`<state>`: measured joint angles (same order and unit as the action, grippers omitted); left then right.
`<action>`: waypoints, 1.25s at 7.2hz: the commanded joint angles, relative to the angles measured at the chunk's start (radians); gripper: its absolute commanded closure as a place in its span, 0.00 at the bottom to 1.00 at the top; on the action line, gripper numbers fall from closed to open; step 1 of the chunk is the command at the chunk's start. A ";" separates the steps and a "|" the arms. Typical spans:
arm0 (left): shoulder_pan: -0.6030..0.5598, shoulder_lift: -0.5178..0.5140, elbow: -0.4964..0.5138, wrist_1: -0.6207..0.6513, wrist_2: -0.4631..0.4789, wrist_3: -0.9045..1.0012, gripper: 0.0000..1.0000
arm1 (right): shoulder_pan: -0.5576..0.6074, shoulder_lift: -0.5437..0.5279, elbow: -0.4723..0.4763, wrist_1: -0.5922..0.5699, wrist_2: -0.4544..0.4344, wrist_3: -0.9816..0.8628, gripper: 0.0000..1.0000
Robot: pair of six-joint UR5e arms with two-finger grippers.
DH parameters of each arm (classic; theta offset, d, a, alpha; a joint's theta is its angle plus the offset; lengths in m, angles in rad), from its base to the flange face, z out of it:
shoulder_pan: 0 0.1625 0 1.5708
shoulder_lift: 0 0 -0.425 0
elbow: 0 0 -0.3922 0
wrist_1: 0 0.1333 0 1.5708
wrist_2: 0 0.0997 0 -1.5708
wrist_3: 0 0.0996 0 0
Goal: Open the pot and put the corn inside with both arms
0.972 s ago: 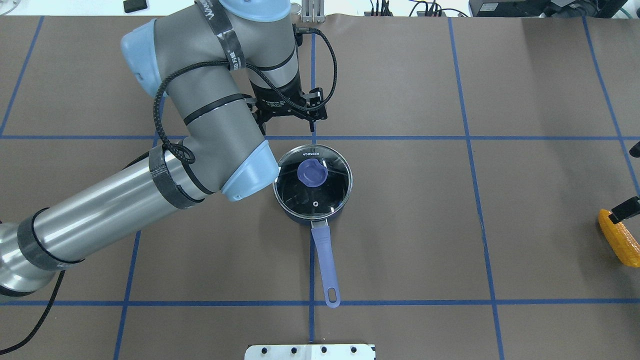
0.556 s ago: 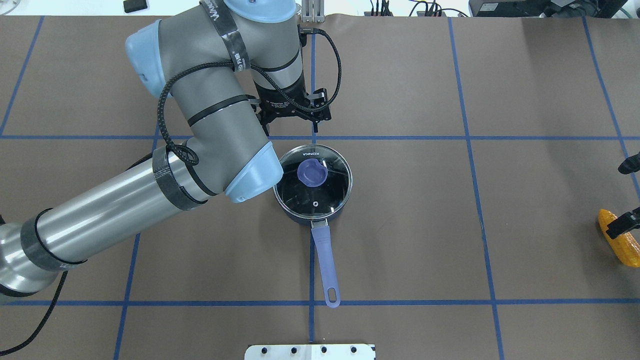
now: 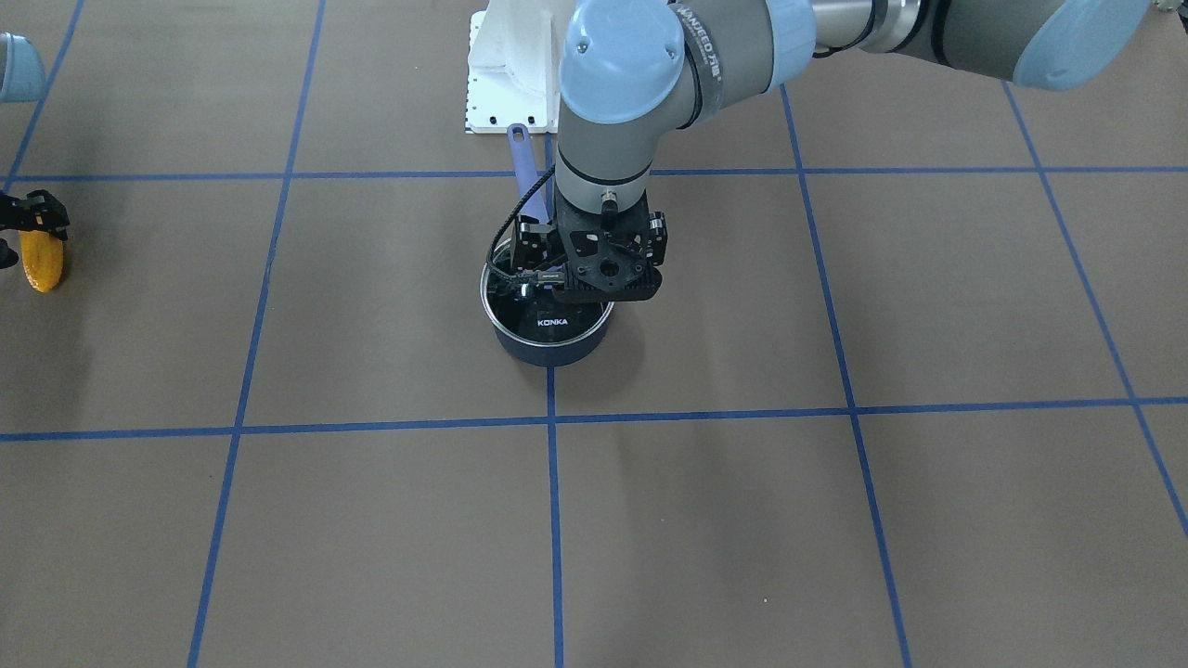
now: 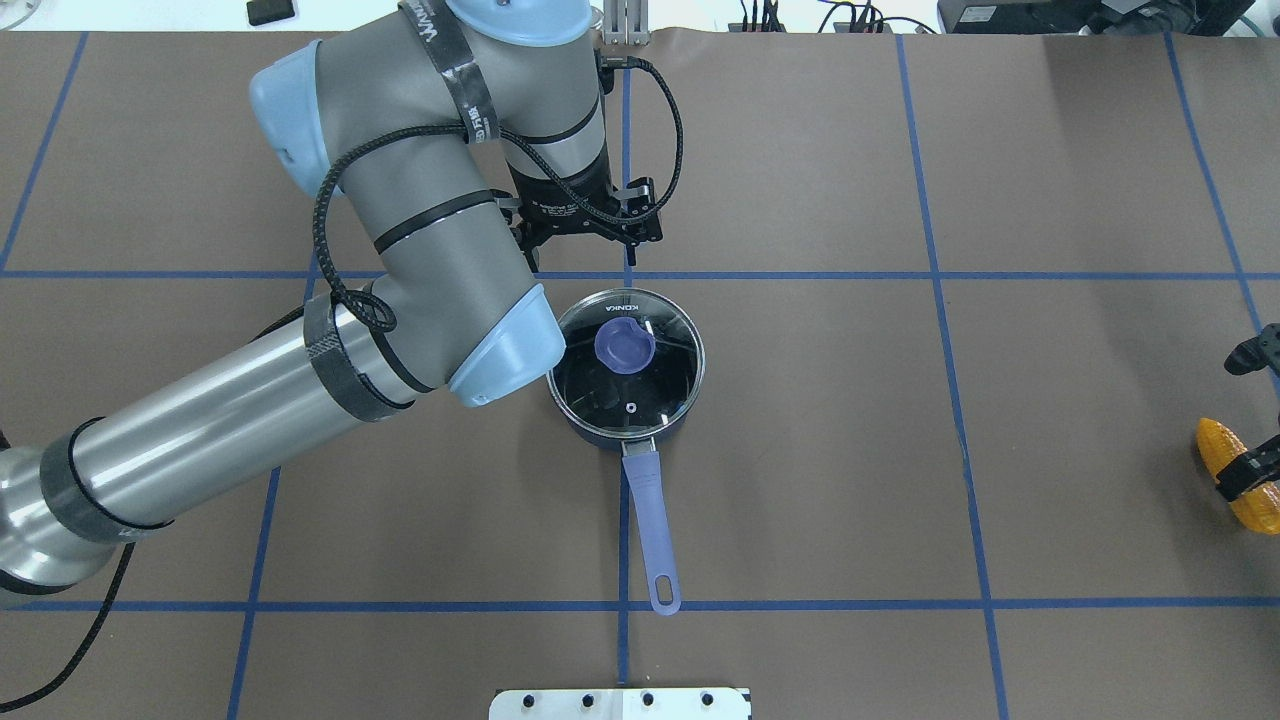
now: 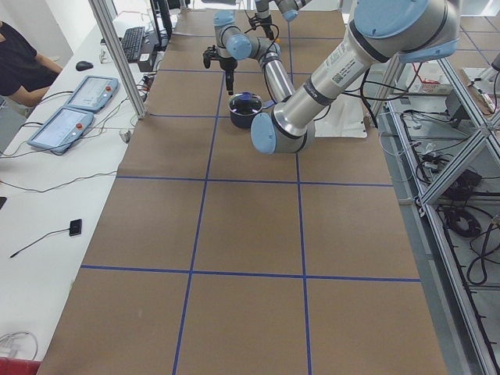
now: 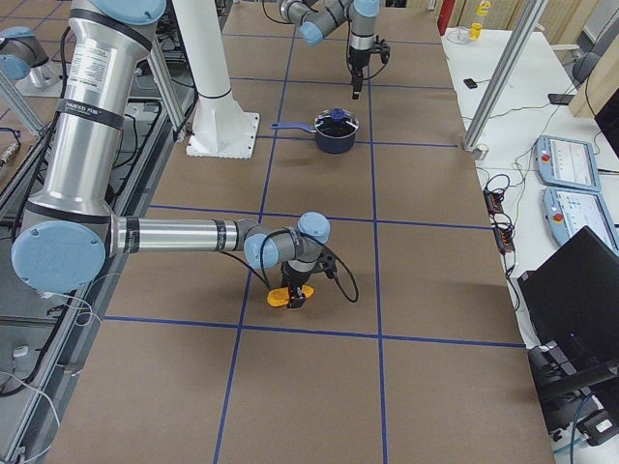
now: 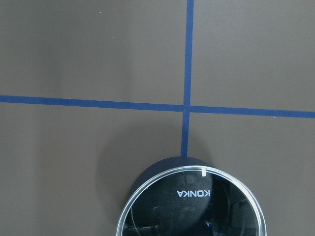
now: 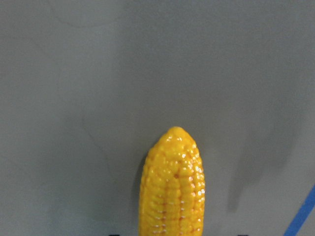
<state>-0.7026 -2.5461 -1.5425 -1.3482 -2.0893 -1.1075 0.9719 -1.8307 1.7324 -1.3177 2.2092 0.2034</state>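
I see only even dark through the glass lid point(image 3: 546, 312), so I expect an empty pot point(image 3: 551, 350) where the corn will lie fully inside when I lower it.
The navy pot point(image 4: 600, 432) stands mid-table with its glass lid point(image 4: 660, 385) on and its lavender handle point(image 4: 650, 530) pointing toward the robot. The lid's knob point(image 4: 625, 346) is free. My left gripper point(image 4: 585, 240) hangs above the pot's far side, jaws spread and empty; in the front view it point(image 3: 594, 283) hides the knob. The left wrist view shows mostly the table with its crossing blue tape lines, and the lid's "KONKA" side at the bottom edge point(image 7: 192, 192). The corn point(image 4: 1228, 450) lies at the top view's right edge. My right gripper point(image 4: 1252, 412) is open, with its fingers either side of the corn point(image 8: 172, 187).
Brown table cover with blue tape grid lines point(image 4: 930, 275). The white base plate point(image 4: 620, 703) sits at the near edge, just past the handle's end. My left arm's elbow point(image 4: 500, 350) hangs close to the pot's left side.
My right gripper has shifted toward the robot's side, so its fingers now bracket the corn. My left gripper edged slightly right, then held still. The pot and lid have not moved.
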 commanded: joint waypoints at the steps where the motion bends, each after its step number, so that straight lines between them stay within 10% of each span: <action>1: 0.000 0.003 -0.001 0.000 0.000 0.005 0.00 | -0.024 -0.002 -0.001 0.000 -0.026 -0.002 0.53; 3: 0.000 0.004 -0.001 -0.003 0.000 0.006 0.00 | -0.024 0.013 0.015 -0.002 -0.023 -0.002 0.69; 9: 0.120 0.009 0.024 -0.051 0.067 0.012 0.00 | 0.047 0.151 0.035 -0.026 0.118 0.014 0.71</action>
<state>-0.5973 -2.5374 -1.5351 -1.3730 -2.0314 -1.0954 1.0075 -1.7027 1.7617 -1.3354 2.3101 0.2133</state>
